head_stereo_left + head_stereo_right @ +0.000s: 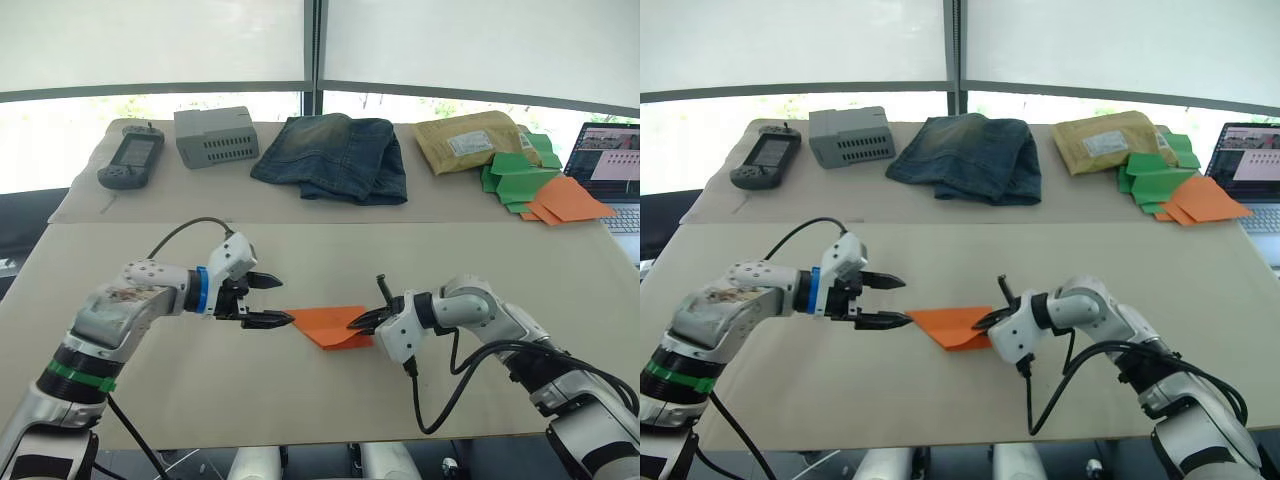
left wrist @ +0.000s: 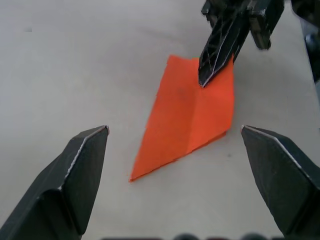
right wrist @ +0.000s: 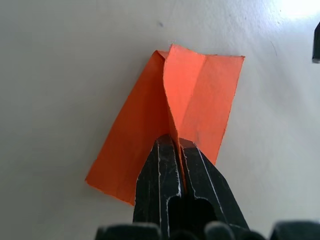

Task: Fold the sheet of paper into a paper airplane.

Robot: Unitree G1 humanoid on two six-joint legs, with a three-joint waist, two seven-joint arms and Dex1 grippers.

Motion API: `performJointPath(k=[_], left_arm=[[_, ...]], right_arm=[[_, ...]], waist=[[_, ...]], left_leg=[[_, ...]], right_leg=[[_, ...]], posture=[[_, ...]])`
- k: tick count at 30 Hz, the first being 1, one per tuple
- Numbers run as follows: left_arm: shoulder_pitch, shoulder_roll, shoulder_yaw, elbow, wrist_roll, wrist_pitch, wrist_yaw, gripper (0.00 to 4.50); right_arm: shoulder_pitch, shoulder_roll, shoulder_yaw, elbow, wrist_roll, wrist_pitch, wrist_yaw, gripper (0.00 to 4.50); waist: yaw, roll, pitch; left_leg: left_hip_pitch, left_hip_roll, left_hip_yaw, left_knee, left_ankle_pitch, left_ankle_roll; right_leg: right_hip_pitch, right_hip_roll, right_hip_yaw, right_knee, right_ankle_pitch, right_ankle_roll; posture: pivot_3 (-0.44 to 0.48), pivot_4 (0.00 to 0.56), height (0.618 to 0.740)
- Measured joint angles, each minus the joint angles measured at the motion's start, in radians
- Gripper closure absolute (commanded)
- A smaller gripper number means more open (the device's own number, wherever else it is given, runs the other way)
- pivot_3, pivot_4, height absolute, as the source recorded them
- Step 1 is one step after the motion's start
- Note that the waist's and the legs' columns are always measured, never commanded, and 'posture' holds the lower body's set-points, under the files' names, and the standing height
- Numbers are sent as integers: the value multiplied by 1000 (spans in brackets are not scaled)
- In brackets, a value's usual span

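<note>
The robot can expect the orange paper (image 1: 330,326) to hold a crease but spring partly open when not pressed, because the paper bends at a shaded line (image 2: 193,117).
The sheet of paper (image 1: 330,323) lies on the near table as a bright orange folded shape with a point toward my left arm. My right gripper (image 1: 360,322) is shut on a raised fold at the paper's right end; the right wrist view shows the paper (image 3: 192,95) pinched between both fingers (image 3: 159,172). My left gripper (image 1: 275,302) stands open just left of the pointed end, not touching it. In the left wrist view the paper (image 2: 187,117) lies ahead between the open fingers (image 2: 82,160).
On the far table lie a handheld device (image 1: 130,157), a grey box (image 1: 215,136), folded jeans (image 1: 335,155), a padded envelope (image 1: 470,140), green folded papers (image 1: 515,170) and paler orange folded papers (image 1: 565,200). A laptop (image 1: 612,170) stands at the right edge.
</note>
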Motion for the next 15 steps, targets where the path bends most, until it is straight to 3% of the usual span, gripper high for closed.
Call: performJointPath(k=[3, 13, 15], left_arm=[[-37, -55, -27, 69, 33, -52, -30, 772], [-67, -138, -87, 155, 128, -159, -110, 4202], [-67, -164, -106, 162, 152, -172, -106, 4445]], right_arm=[[-8, 4, 0, 27, -3, -30, 6, 4500], [0, 8, -6, 32, -5, -27, -3, 4500], [6, 8, -8, 27, -6, -24, -11, 4500]], waist=[[1, 0, 0], [1, 0, 0], [1, 0, 0]], left_leg=[[0, 0, 0, 0, 0, 0], [2, 0, 0, 0, 0, 0], [2, 0, 0, 0, 0, 0]], right_leg=[[0, 0, 0, 0, 0, 0], [2, 0, 0, 1, 0, 0], [2, 0, 0, 1, 0, 0]], posture=[[0, 150, 722], [0, 150, 722], [0, 150, 722]])
